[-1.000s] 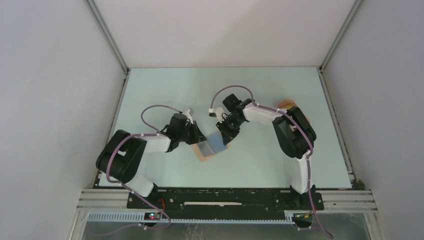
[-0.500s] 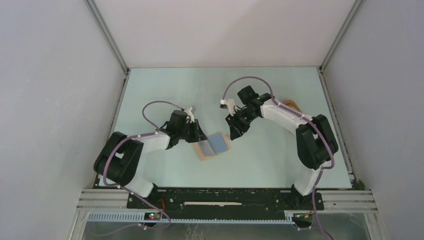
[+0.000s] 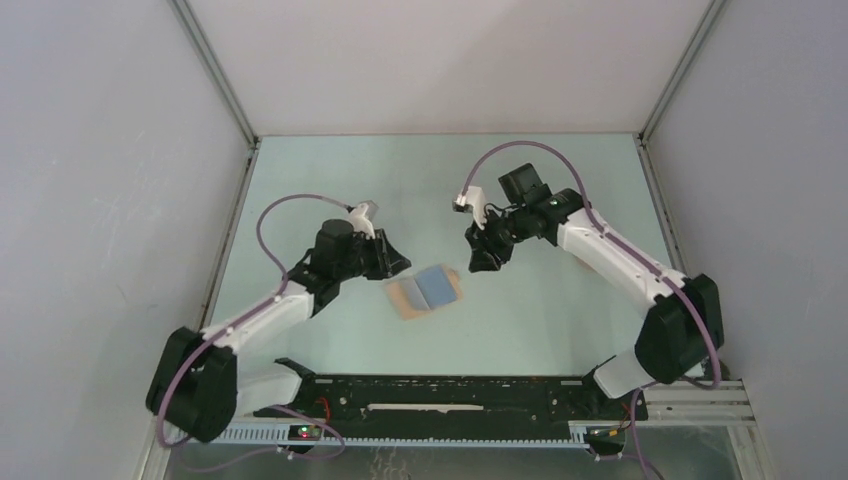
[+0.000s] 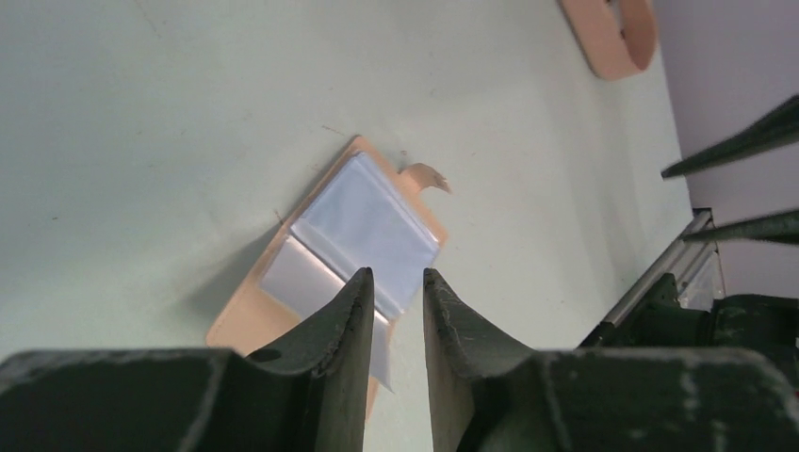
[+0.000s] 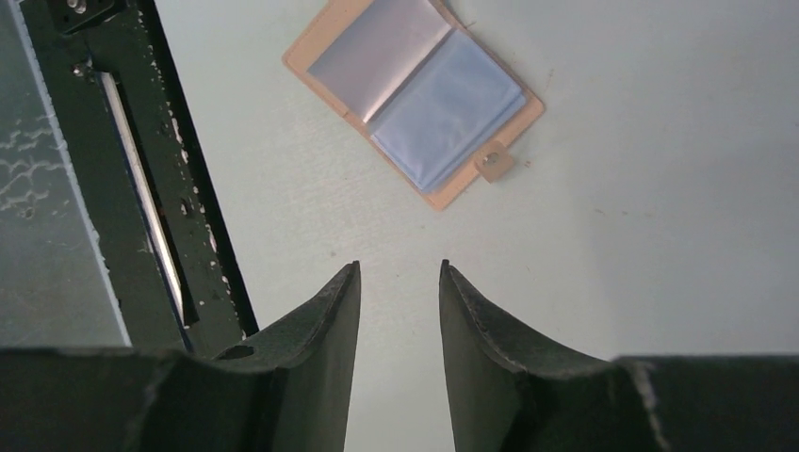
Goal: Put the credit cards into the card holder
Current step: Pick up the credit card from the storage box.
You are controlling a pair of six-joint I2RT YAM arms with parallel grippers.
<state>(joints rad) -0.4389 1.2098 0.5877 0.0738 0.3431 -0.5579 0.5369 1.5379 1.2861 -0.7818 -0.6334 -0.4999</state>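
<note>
Next, my right gripper takes the peach-pink oval tray by its rim (image 4: 604,52) and pulls it closer first, because the tray lies far from the open card holder (image 3: 424,291).
The tan card holder (image 3: 405,299) lies open and flat on the table between the two arms. A light blue-grey credit card (image 3: 437,285) sits in its right-hand page, with a paler clear sleeve (image 5: 377,52) on the other page and the snap tab (image 5: 492,162) sticking out at the edge. My left gripper (image 3: 397,259) hovers just left of the holder, raised, its jaws a narrow gap apart with nothing between them (image 4: 397,275). My right gripper (image 3: 481,263) hangs to the holder's right, open and empty (image 5: 398,266). Neither gripper touches the holder (image 4: 247,315).
A peach-pink oval tray (image 4: 612,33) lies at the far right of the table, seen in the left wrist view. The black base rail (image 3: 440,395) runs along the near edge and shows again as a dark rail (image 5: 141,188) in the right wrist view. Grey walls enclose the table.
Both arms have pulled back and up from the card holder, left going left and right going right. Both grippers have opened, leaving the blue-grey card in the holder, which now lies flat.
</note>
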